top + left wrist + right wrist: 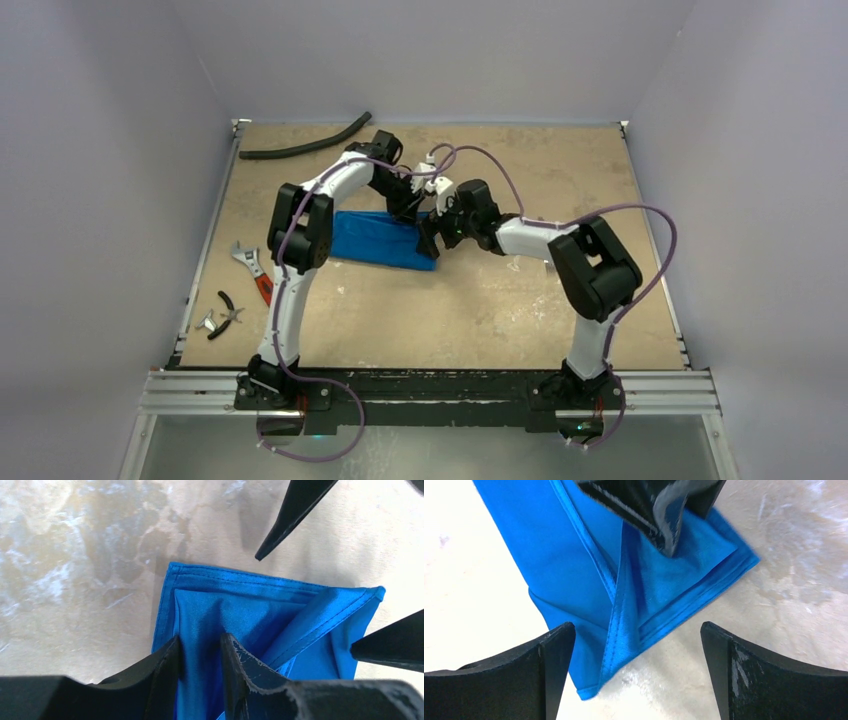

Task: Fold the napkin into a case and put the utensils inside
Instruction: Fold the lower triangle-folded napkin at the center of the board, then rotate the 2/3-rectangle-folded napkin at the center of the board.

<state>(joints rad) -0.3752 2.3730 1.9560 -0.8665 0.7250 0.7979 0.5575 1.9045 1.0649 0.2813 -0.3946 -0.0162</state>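
Note:
A raised fold (623, 625) angles across the napkin's end where both my grippers crowd, so next I turn the napkin and pinch the fold (327, 620) with my left gripper.
The blue napkin (380, 240) lies folded into a narrow oblong case on the table's middle; its right end fills the left wrist view (260, 610) and the right wrist view (574, 565). My left gripper (201, 642) reaches down onto that end, its jaws narrow, pinching a raised ridge of the cloth between them (408, 208). My right gripper (638, 630) hangs wide open just over the napkin's near right corner, nothing between its fingers (432, 240). Its two fingertips (270, 545) frame the cloth in the left wrist view. The utensils are out of view.
A long black hose (305, 145) lies at the back left. A red-handled wrench (252, 268) and black-handled pliers (228, 310) sit near the left edge. Bare tan tabletop (480, 310) spreads in front of and to the right of the napkin.

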